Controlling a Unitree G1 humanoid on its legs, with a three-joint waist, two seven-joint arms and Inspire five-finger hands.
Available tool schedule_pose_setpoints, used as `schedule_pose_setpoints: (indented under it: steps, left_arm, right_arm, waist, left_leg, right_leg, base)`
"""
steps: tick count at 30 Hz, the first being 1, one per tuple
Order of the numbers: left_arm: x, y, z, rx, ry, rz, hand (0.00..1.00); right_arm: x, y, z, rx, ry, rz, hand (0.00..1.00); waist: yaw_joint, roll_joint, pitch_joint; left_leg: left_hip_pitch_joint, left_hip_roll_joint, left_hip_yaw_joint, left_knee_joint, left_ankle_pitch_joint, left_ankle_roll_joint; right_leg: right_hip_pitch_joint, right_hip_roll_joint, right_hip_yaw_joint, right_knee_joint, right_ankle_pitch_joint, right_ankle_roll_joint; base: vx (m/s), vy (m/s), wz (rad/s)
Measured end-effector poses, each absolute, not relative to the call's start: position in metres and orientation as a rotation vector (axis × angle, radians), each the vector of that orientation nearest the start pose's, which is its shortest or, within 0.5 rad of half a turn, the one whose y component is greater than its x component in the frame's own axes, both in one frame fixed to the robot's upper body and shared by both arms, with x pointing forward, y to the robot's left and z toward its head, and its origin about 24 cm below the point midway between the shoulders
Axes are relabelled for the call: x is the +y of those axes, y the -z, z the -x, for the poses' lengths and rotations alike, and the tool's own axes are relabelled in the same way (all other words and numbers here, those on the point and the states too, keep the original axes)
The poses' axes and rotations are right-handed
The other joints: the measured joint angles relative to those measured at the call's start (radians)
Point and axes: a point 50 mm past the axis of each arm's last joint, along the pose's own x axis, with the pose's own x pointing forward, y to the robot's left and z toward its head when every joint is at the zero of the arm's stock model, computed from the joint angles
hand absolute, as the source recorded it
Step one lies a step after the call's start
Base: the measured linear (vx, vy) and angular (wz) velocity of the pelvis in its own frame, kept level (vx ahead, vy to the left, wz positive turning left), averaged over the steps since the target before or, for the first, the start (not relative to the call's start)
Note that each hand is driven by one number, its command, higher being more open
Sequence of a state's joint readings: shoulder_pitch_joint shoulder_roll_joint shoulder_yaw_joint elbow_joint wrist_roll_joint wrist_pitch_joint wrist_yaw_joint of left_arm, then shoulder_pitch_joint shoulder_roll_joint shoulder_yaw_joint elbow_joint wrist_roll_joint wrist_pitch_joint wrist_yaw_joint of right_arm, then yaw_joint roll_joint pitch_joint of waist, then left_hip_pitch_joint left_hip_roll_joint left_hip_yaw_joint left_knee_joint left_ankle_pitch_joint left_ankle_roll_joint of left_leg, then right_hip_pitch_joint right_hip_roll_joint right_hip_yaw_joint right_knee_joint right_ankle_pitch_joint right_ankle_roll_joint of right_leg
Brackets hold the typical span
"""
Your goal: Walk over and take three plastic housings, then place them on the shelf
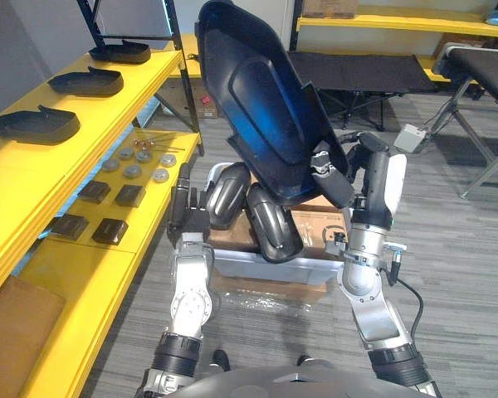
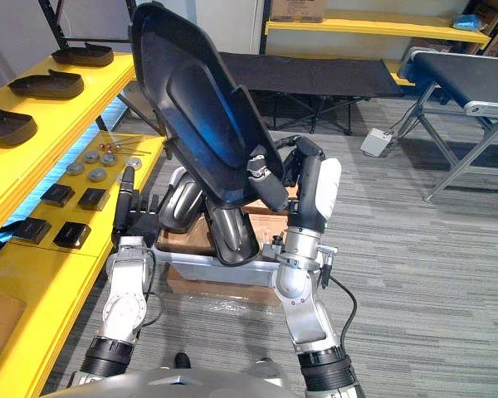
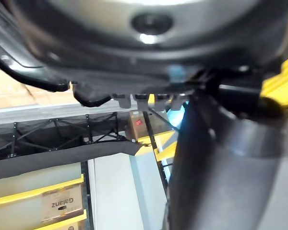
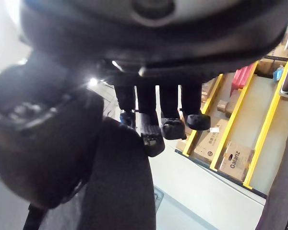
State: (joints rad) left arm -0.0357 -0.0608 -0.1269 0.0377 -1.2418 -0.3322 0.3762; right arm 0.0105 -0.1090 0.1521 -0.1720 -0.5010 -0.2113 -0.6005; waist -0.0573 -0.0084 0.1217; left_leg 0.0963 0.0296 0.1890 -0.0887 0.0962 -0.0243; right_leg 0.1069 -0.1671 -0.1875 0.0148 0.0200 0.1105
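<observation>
My gripper will reveal more cardboard boxes hidden behind when it carries the raised black housing (image 1: 270, 104) away, because brown cardboard (image 1: 319, 228) shows below the housing.
My right hand (image 1: 334, 172) is shut on the lower edge of a large black plastic housing (image 1: 261, 99), held up tilted above the crate; its curled fingers (image 4: 163, 120) show in the right wrist view. Two more glossy black housings (image 1: 274, 224) stand in a light grey plastic crate with cardboard inside it. My left hand (image 1: 183, 207) is open, fingers straight up, close beside the left one (image 1: 228, 195). Three black housings (image 1: 35, 124) lie in a row on the yellow shelf's (image 1: 8, 178) upper level at the left.
The shelf's lower level (image 1: 108, 274) carries small black blocks (image 1: 109, 230) and metal discs (image 1: 133, 171). A black shelf post (image 1: 183, 75) stands near the raised housing. A black cot (image 1: 357, 70) is behind, a conveyor frame (image 1: 481, 75) to the right, and grey carpet between.
</observation>
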Motion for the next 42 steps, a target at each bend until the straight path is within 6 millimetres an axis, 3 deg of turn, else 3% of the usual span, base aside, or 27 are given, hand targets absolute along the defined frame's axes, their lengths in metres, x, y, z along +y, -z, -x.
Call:
schedule_pose_setpoints:
  steps: [8,17,25,29,35,42]
  left_arm:
    - [0.146,-0.033,-0.254,-0.017,-0.424,1.355,1.00]
    - [0.139,-0.047,-0.256,-0.227,-0.104,1.397,1.00]
    - [0.113,-0.050,-0.256,-0.156,0.128,1.367,1.00]
    - [0.098,-0.051,-0.255,-0.092,0.238,1.264,1.00]
    - [0.079,-0.028,-0.249,0.083,0.323,1.152,1.00]
    - [0.070,-0.026,-0.244,0.083,0.422,1.111,1.00]
  right_arm:
    - [-0.152,-0.104,-0.234,-0.536,0.439,0.438,0.00]
    - [-0.160,-0.100,-0.234,-0.481,0.417,0.421,0.00]
    - [-0.158,-0.093,-0.237,-0.424,0.345,0.428,0.00]
    - [-0.158,-0.092,-0.238,-0.412,0.323,0.439,0.00]
    - [-0.147,-0.088,-0.241,-0.381,0.221,0.462,0.00]
    - [-0.135,-0.071,-0.243,-0.308,0.121,0.488,0.00]
  waist:
    - [0.000,0.000,0.000]
    - [-0.002,0.000,0.000]
    - [0.001,0.000,0.000]
    - [0.001,0.000,0.000]
    - [0.000,0.000,0.000]
    - [0.002,0.001,-0.001]
  left_leg:
    - [0.000,0.000,0.000,0.000,0.002,0.003]
    - [0.000,0.000,0.000,0.000,-0.001,-0.001]
    - [-0.001,0.000,-0.001,0.000,-0.001,0.000]
    - [-0.001,0.000,-0.001,0.000,0.002,0.003]
    - [0.000,0.000,-0.001,0.000,0.003,0.004]
    - [-0.001,0.000,-0.002,0.000,0.003,0.005]
  right_leg:
    - [0.005,0.000,0.000,0.000,0.000,0.000]
    - [0.002,-0.001,0.000,0.000,0.000,0.000]
    - [0.001,-0.003,0.000,0.000,0.000,0.000]
    - [0.000,-0.003,0.000,-0.001,0.000,0.000]
    - [0.000,-0.002,0.000,-0.001,0.000,0.000]
    - [0.000,-0.002,-0.001,-0.001,0.000,0.000]
  base:
    - [0.00,0.000,0.00]
    - [0.00,0.000,0.00]
    - [0.00,0.000,0.00]
    - [0.00,0.000,0.00]
    - [0.00,0.000,0.00]
    - [0.00,0.000,0.00]
